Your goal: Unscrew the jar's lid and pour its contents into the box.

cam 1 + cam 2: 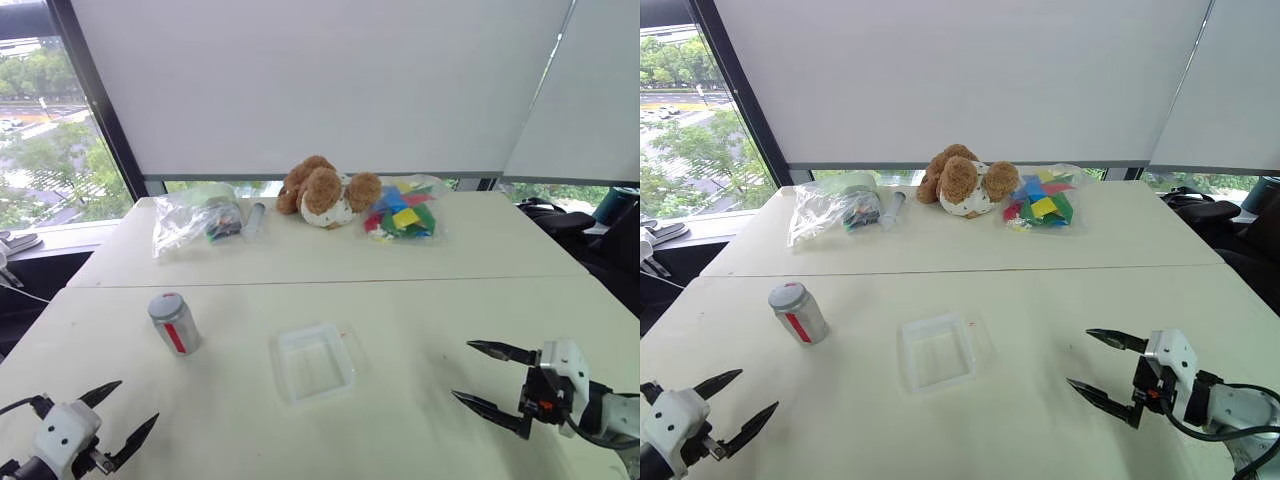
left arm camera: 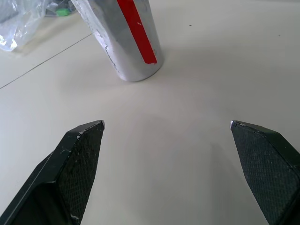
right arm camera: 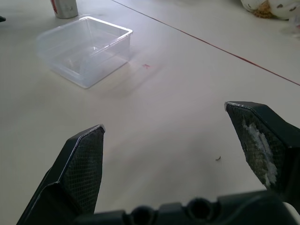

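My gripper will find a wide jar opening hidden under the grey lid [image 1: 166,304] when it unscrews the lid, because the lid covers nearly the jar's whole width [image 1: 175,325].
The jar [image 1: 175,322], a silvery-grey cylinder with a red stripe on its label, stands upright on the table's left part, its grey lid [image 1: 165,304] on top. The contents are hidden inside. To its right, mid-table, lies the clear square box [image 1: 315,361]. My left gripper [image 1: 112,413] hovers open near the table's front left, well short of the jar [image 2: 126,40]. At the front right, my right gripper [image 1: 478,373] stands open and points left toward the box [image 3: 84,49], a good way from it.
Along the table's far side lie a clear bag [image 1: 195,218] of small items, a brown plush toy [image 1: 325,190] and a bag of coloured blocks [image 1: 403,213]. A seam [image 1: 330,281] crosses the table between them and the jar.
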